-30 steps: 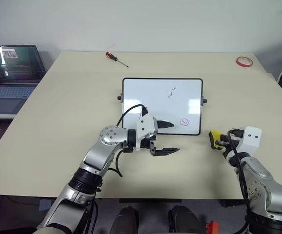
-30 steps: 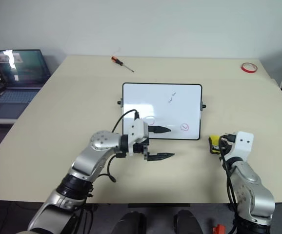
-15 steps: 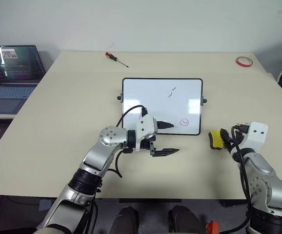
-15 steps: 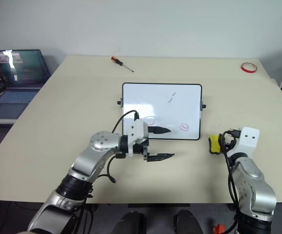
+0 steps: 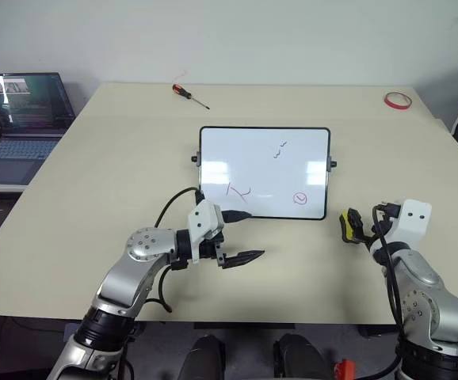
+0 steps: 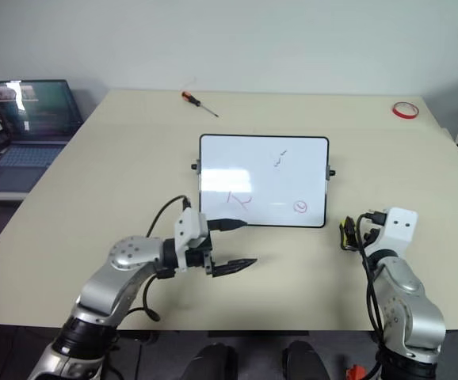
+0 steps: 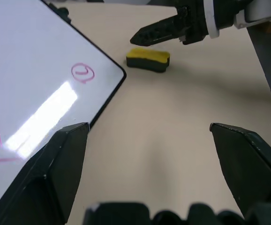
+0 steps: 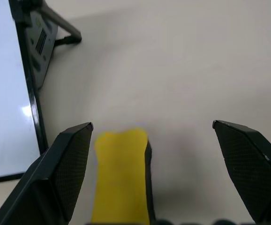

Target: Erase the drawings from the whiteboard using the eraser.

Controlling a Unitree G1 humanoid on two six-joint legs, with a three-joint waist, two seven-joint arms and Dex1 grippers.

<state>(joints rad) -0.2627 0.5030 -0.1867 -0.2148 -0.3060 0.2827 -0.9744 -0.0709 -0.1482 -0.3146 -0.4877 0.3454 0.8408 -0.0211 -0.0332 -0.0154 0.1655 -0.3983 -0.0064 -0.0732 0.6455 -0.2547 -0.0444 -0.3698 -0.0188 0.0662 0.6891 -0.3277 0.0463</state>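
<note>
My right gripper should move toward the whiteboard and centre over the eraser [image 5: 346, 227] before it closes, because the yellow eraser [image 8: 121, 178] is close to the finger beside the whiteboard.
The whiteboard [image 5: 265, 138] stands propped up mid-table. On it are the drawings: a dark squiggle [image 5: 280, 150], a red angular scribble [image 5: 238, 191] and a small red circled mark [image 5: 299, 198]. The yellow eraser [image 5: 346, 226] rests on the table just off the board's near right corner. My right gripper [image 8: 152, 124] is open, and the eraser [image 8: 121, 173] lies loose between its fingers, close to one of them. My left gripper [image 5: 241, 236] is open and empty, hovering just in front of the board's near edge and pointing right. The left wrist view shows the eraser [image 7: 148, 59] beside the board's corner.
A red-handled screwdriver [image 5: 189, 93] lies at the far left of the table, and a red tape ring [image 5: 397, 100] at the far right corner. An open laptop [image 5: 19, 119] stands on a side table to the left. Bare tabletop surrounds the board.
My right gripper has opened over the eraser, which still sits on the table. My left arm has drawn back and left off the board, uncovering the red scribble.
</note>
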